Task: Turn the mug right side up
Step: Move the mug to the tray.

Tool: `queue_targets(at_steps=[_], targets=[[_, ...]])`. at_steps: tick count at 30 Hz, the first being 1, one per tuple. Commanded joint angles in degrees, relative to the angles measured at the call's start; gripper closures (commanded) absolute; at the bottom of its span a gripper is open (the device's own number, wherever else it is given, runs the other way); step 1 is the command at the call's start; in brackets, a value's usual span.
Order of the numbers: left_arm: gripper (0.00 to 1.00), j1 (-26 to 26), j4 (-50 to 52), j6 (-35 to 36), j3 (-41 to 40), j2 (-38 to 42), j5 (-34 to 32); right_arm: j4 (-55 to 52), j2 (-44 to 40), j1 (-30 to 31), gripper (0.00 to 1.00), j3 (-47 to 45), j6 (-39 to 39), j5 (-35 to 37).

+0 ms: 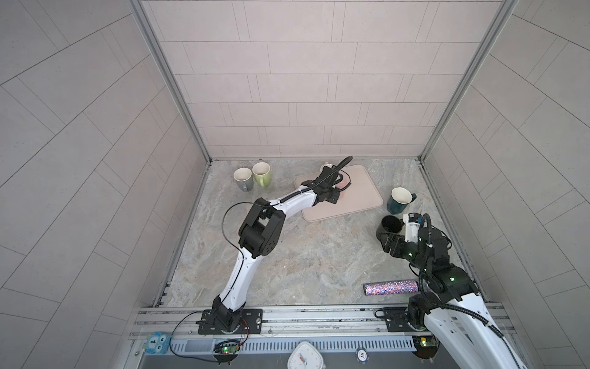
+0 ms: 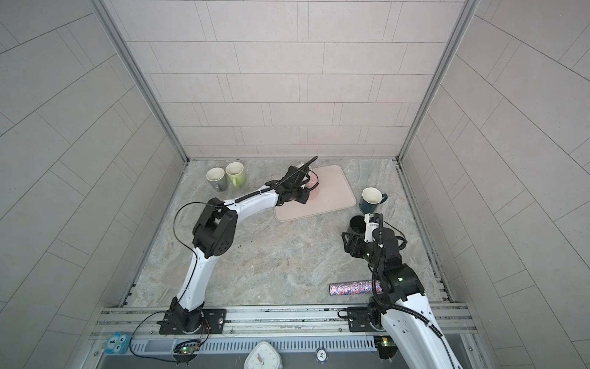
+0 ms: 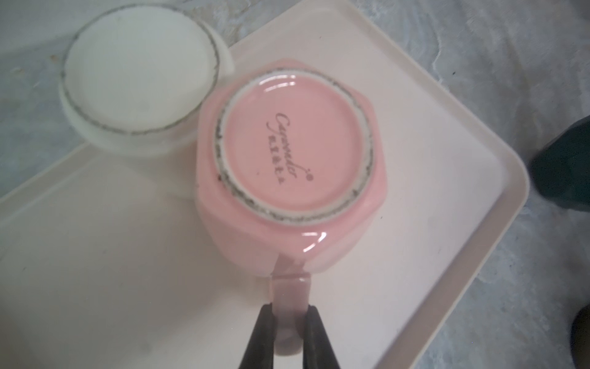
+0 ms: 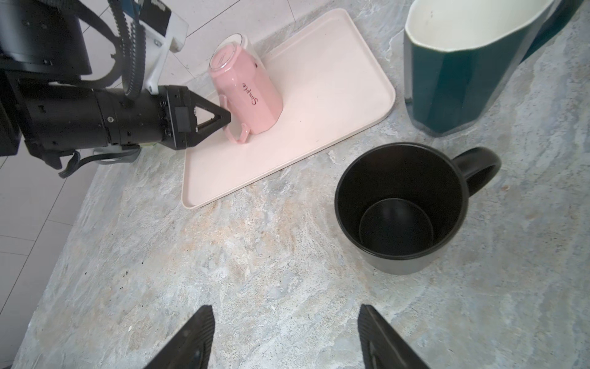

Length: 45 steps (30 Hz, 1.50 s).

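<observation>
I should pull the pink mug clear toward the tray's near corner (image 2: 283,213) with my left gripper before I turn it over, because the pink mug stands close against the white mug.
A pink mug (image 3: 287,159) stands upside down on the pale pink tray (image 3: 447,191), base up and rim down. My left gripper (image 3: 290,311) is shut on its handle, one finger on each side. The right wrist view shows the same grip from the side: the mug (image 4: 245,89) and the left gripper (image 4: 228,118) at its handle. In both top views the left arm's wrist hides most of the mug (image 1: 344,188) (image 2: 314,191). My right gripper (image 4: 285,311) is open and holds nothing, over bare counter just short of an upright black mug (image 4: 399,207).
A white mug (image 3: 140,89) sits base up right behind the pink one, at the tray's far edge. A teal mug (image 1: 399,199) stands upright right of the tray. Grey (image 1: 243,179) and green (image 1: 262,174) mugs stand at the back left. A glitter tube (image 1: 391,287) lies near the front right.
</observation>
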<state>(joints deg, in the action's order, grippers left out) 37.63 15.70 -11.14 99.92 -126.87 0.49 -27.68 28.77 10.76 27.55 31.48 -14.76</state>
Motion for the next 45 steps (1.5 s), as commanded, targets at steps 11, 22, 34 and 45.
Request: queue_targets(at_steps=[11, 22, 34, 45], targets=[[1.00, -3.26, 10.07, -6.93, -17.04, 14.78, -3.67, -5.04, 0.11, 0.16, 0.27, 4.04, -5.52, -0.61], [0.67, -3.96, 12.64, -7.48, -15.90, 14.87, -4.24, -4.08, 1.28, 0.21, 0.27, 3.01, -4.24, -4.69], [0.75, -4.07, 15.57, -6.37, -8.08, 8.46, -4.61, -5.44, 0.27, 0.21, 0.27, 2.14, -3.76, -3.76], [0.97, -4.10, 16.46, -5.43, -4.65, 5.23, -7.42, -4.24, 0.09, 0.17, 0.27, 0.75, -2.54, -4.44]])
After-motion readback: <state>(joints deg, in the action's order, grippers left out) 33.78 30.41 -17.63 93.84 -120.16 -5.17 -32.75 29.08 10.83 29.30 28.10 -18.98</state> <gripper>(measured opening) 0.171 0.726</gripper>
